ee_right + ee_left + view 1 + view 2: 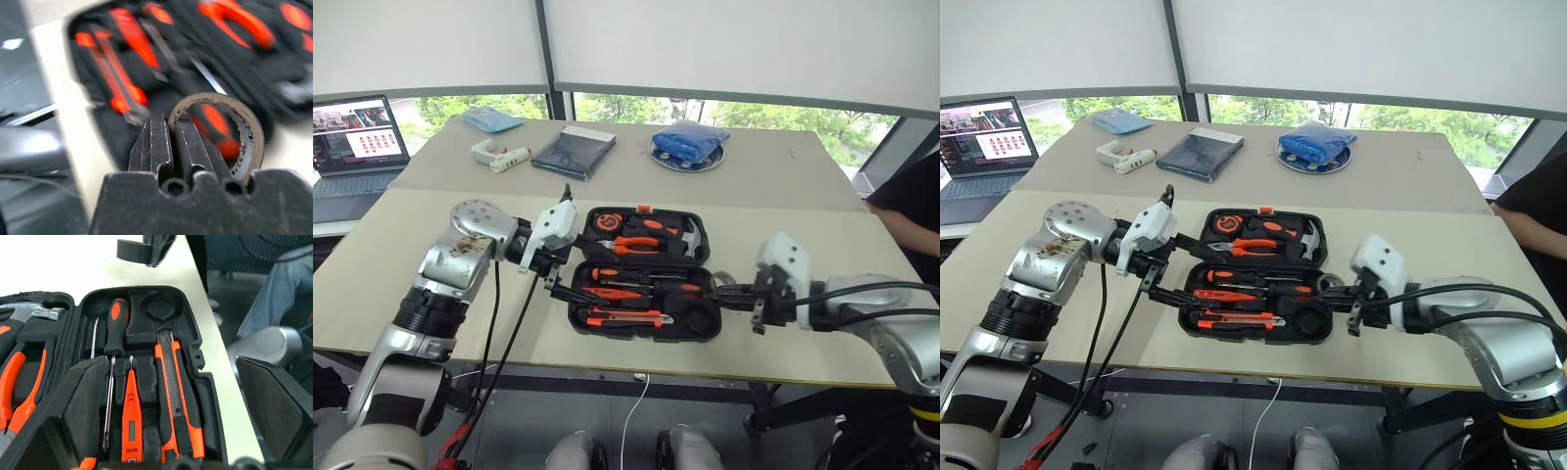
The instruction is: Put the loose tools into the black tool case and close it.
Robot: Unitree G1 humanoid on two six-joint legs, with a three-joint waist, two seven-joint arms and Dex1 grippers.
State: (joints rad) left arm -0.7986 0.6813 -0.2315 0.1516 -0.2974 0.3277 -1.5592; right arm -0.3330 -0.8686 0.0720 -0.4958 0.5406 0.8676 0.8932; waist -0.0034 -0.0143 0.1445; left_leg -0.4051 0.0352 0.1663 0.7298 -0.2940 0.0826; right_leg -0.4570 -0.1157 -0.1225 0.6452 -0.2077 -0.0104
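Observation:
My gripper will swing up the case's far half (pixel 646 236), and that half will keep its tools, because the pliers (pixel 632 245) and hammer sit sunk in shaped recesses.
The black tool case (pixel 705 294) lies open in the middle of the table. Its near half holds two long screwdrivers (pixel 628 277), a slim orange screwdriver (pixel 131 416) and the utility knife (pixel 628 316). A round recess (pixel 161 311) in that half is bare. My left gripper (pixel 563 289) is open at the case's left edge, its fingers (pixel 73 421) spread over the near half. My right gripper (pixel 1337 294) hangs at the case's right edge, shut on the rim of the small tape roll (pixel 244 132), which is held above the case.
Pliers (pixel 641 245), a hammer (pixel 690 235) and a tape measure (pixel 605 222) sit in the case's far half. Behind it lie a white glue gun (pixel 499 155), a dark blue pouch (pixel 575 152) and a blue bag (pixel 687 145). A laptop (pixel 357 147) stands far left, and a person's arm (pixel 906 211) is at the right edge.

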